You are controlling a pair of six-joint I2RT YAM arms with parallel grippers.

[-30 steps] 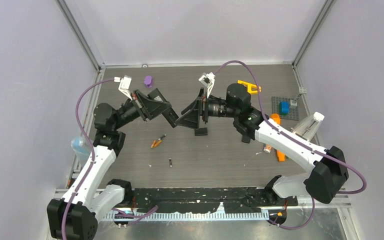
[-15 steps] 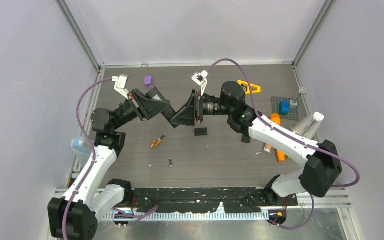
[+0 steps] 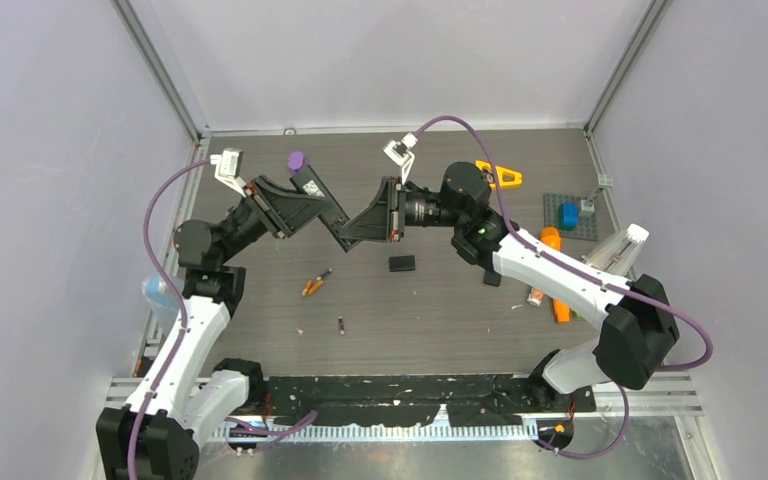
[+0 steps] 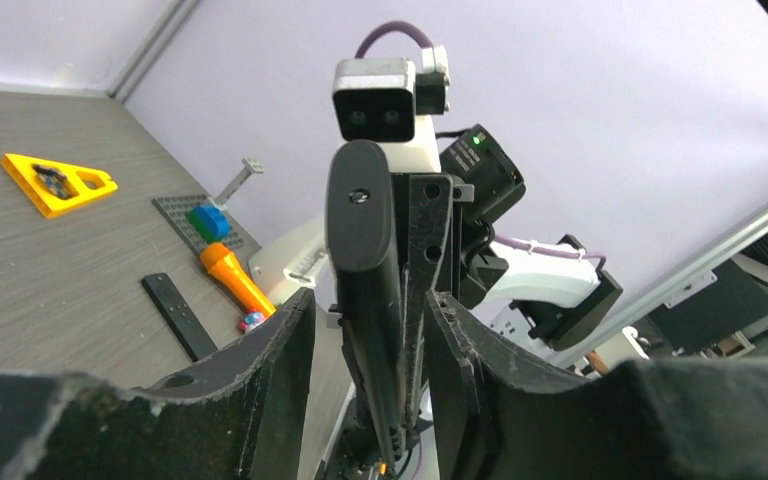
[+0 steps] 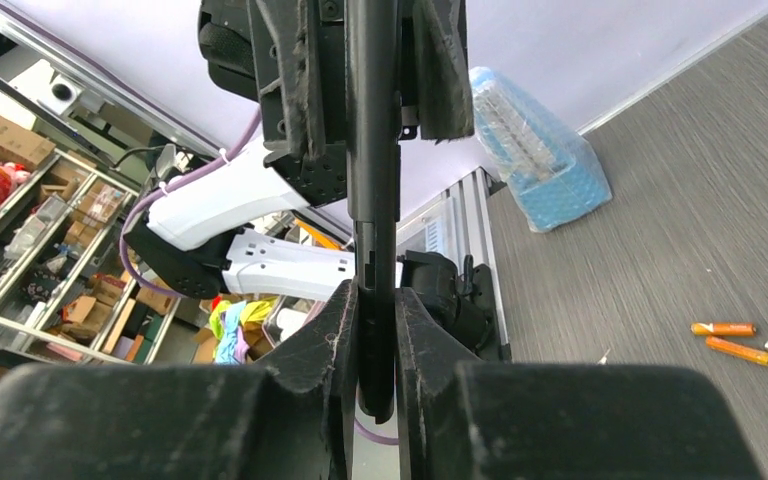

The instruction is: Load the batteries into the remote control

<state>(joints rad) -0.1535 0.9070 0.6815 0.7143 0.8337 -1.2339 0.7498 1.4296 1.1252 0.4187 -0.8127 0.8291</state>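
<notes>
Next, my left gripper closes on the remote control, because my right gripper is holding the remote control's end (image 3: 341, 233) and needs to be free for the dark battery (image 3: 341, 325).
The black remote control (image 3: 346, 228) hangs in mid-air between the two arms, above the table's middle. My right gripper (image 5: 375, 296) is shut on one end of the remote (image 5: 373, 150), both pads pressed against it. My left gripper (image 4: 370, 300) is open around the other end of the remote (image 4: 365, 250), with a gap on each side. Two orange batteries (image 3: 313, 284) lie on the table below the left gripper (image 3: 332, 221), and a dark one (image 3: 341, 325) lies nearer the front. The orange pair (image 5: 730, 340) also shows in the right wrist view.
A small black slab (image 3: 401, 263) lies under the right gripper (image 3: 362, 230). At the right are a thick orange stick (image 3: 552, 240), a grey plate with a blue brick (image 3: 568, 214) and a yellow triangle (image 3: 500, 175). A purple piece (image 3: 296, 160) lies at the back, a bubble-wrapped bundle (image 3: 158, 292) at the left edge.
The right gripper has closed on the remote. The left gripper has opened off it. Both wrists have shifted a little to the left.
</notes>
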